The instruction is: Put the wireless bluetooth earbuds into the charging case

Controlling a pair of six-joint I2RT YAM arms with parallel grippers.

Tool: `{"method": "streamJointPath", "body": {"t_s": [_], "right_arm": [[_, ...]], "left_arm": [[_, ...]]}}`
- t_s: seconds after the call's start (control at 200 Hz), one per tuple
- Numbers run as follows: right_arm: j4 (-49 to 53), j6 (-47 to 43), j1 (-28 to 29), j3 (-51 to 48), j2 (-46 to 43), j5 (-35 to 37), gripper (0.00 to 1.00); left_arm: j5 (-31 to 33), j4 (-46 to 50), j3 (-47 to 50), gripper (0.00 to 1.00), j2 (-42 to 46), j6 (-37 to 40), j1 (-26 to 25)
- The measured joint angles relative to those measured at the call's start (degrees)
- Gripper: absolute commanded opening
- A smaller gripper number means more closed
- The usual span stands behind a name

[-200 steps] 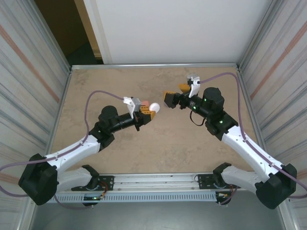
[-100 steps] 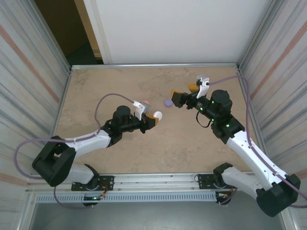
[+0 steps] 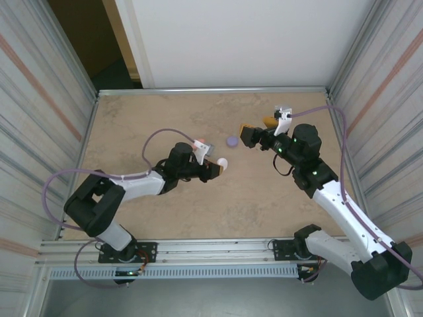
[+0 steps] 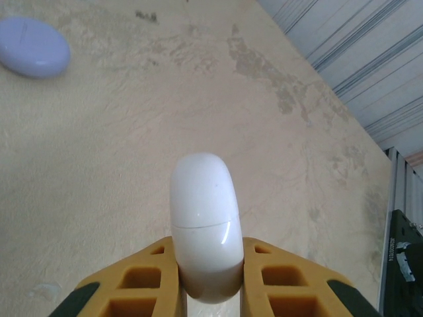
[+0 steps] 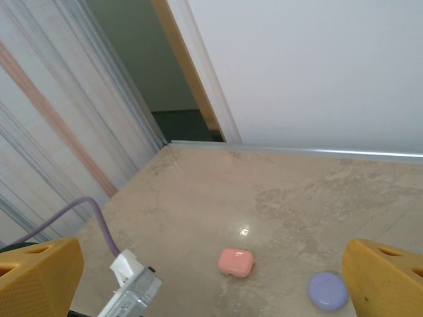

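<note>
My left gripper keeps lowering the closed white case (image 3: 223, 163), which is over open table (image 3: 229, 176) and clear of the purple case, until it touches down, and then lets go.
A closed white pebble-shaped charging case (image 4: 201, 218) stands on end between the yellow fingers (image 4: 149, 274) of my left gripper (image 4: 208, 257), which is shut on its lower half. From above, that gripper (image 3: 215, 169) holds the white case (image 3: 223, 163) low over the middle of the table. A closed purple case (image 3: 232, 140) lies just beyond it and also shows in the left wrist view (image 4: 33, 46). My right gripper (image 3: 258, 129) hovers open to the right of the purple case (image 5: 328, 290), nothing between its fingers (image 5: 383, 277). A closed pink case (image 5: 236, 262) rests further left. The earbuds are out of view.
Striped walls (image 3: 46, 99) close in both sides of the tan table (image 3: 264, 191), and a white panel (image 3: 244, 39) stands at the back. The left arm's purple cable (image 3: 155, 135) loops above the table, and its camera mount (image 5: 132, 290) shows in the right wrist view.
My left arm has come down and slightly to the right, carrying the white case toward the table's middle. My right gripper has drawn back to the right, uncovering the purple case.
</note>
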State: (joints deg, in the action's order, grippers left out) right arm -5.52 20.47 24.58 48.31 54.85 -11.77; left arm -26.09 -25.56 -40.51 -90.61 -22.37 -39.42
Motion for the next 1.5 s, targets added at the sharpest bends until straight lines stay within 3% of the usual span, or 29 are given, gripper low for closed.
{"method": "streamJointPath", "body": {"t_s": [0.446,1.118,1.498], "right_arm": [[0.31,0.0,-0.72,-0.48,-0.26,-0.02,0.99],[1.36,0.0,-1.09,-0.61,-1.22,0.0,0.99],[2.19,0.0,-1.38,-0.66,-2.51,0.04,0.99]], "left_arm": [[0.52,0.57,-0.42,0.0,-5.53,-1.92,0.0],[3.3,1.38,0.02,0.33,-6.54,-1.95,0.0],[3.91,1.36,1.25,0.41,-5.95,-1.88,0.0]]}}
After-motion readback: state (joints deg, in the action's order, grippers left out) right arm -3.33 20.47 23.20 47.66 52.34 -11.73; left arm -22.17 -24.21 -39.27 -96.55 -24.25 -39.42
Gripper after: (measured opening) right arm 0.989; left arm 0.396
